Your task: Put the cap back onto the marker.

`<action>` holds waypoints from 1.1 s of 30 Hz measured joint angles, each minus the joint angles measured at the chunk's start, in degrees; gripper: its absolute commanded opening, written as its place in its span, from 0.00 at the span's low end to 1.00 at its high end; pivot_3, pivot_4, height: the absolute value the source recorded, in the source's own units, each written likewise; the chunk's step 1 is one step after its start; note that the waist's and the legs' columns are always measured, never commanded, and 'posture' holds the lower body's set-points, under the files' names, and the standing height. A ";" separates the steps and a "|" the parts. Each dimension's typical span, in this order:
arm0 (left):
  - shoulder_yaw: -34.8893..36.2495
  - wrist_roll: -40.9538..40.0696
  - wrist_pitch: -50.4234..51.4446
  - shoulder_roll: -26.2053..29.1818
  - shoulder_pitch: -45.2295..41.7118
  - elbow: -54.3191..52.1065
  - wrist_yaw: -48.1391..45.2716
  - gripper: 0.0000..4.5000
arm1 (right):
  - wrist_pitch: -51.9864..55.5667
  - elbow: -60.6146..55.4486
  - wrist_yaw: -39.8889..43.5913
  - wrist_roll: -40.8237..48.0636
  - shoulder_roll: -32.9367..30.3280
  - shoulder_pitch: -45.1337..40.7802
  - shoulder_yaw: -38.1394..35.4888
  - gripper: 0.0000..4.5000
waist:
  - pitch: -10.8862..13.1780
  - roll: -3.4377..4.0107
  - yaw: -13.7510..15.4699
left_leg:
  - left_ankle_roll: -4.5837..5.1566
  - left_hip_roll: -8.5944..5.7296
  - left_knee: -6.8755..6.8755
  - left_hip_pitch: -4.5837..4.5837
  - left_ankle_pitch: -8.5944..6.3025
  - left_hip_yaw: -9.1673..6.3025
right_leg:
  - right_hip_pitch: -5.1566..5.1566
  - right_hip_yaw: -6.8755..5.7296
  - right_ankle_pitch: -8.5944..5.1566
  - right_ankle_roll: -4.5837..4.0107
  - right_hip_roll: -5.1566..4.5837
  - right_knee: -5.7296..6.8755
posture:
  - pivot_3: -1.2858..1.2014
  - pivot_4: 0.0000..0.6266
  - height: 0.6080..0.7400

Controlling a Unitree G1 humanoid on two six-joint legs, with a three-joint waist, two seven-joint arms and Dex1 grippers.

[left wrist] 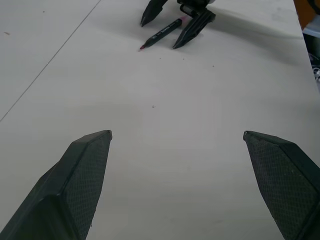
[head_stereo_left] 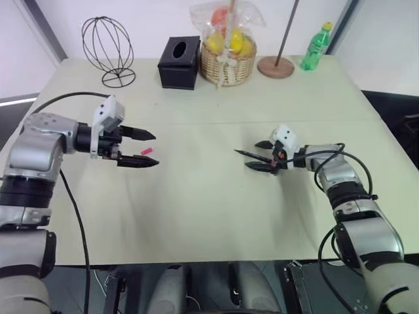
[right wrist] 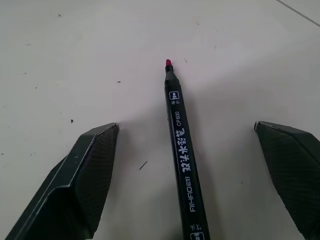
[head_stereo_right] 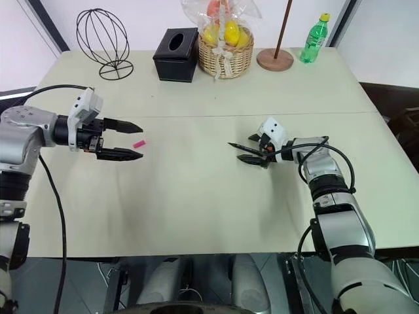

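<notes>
The marker gets thinner at a narrow neck (right wrist: 170,74), so the cap (head_stereo_left: 146,151) will go straight over the marker's tip and stay on when the robot pushes the two together.
The marker (right wrist: 181,150), slim and dark with a small red-pink tip, lies flat on the pale table (head_stereo_left: 196,209) right of centre, its tip pointing toward the robot's left. My right gripper (head_stereo_left: 257,157) is low over the marker and open, one finger on each side with a clear gap to each. The cap (head_stereo_right: 139,144), a tiny pink tube, rests on the table to the left. In the head views it shows just off the fingertips of my left gripper (head_stereo_left: 145,148). That gripper hovers above the table, open and empty, pointing toward the marker (left wrist: 161,34).
Along the table's far edge stand a black wire ball stand (head_stereo_left: 108,49), a black tissue box (head_stereo_left: 178,62), a wicker basket of wrapped fruit (head_stereo_left: 227,55), a round wooden base with a pole (head_stereo_left: 275,65) and a green bottle (head_stereo_left: 315,47).
</notes>
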 measured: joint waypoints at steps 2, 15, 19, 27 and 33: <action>0.00 0.00 0.30 -0.01 0.31 -0.16 0.20 1.00 | 0.66 0.13 -0.01 -0.57 0.19 -0.62 0.02 0.57 | 0.00 0.00 -0.27 | 0.00 0.00 0.00 0.00 0.00 -0.02 | 0.00 0.00 0.00 0.00 0.01 0.00 | 0.52 0.24 1.00; 0.05 0.74 -2.16 -0.15 0.90 2.63 2.20 1.00 | 1.56 -1.68 2.18 -1.74 0.73 -0.13 0.11 0.01 | 0.00 0.01 -0.43 | 0.00 0.00 -0.01 0.02 0.00 -0.03 | 0.00 0.00 0.00 0.00 0.02 0.02 | 0.52 0.24 1.00; -0.09 5.16 -10.83 -0.35 0.33 11.51 4.66 1.00 | 0.87 -3.43 1.50 -3.24 0.44 0.04 0.69 0.01 | -0.01 0.01 -0.41 | 0.00 -0.02 -0.01 0.02 0.00 -0.02 | -0.01 0.00 0.00 0.00 0.02 0.02 | 0.52 0.24 1.00; -2.36 16.45 -30.28 0.54 -8.40 35.37 7.57 1.00 | 10.59 -20.98 1.55 -13.32 -5.58 -2.01 8.48 0.01 | -0.01 0.01 -0.11 | -0.01 -0.20 0.02 -0.07 0.01 0.01 | -0.13 -0.02 0.00 0.00 -0.06 0.06 | 0.52 0.24 1.00; -1.75 18.14 -34.15 -2.79 -12.49 44.47 9.76 1.00 | 22.44 -36.70 3.26 -12.80 -5.52 -3.87 8.87 0.01 | -0.01 0.00 -0.16 | -0.01 -0.19 0.01 -0.09 0.00 0.00 | -0.13 -0.03 0.00 0.01 -0.08 0.06 | 0.52 0.24 1.00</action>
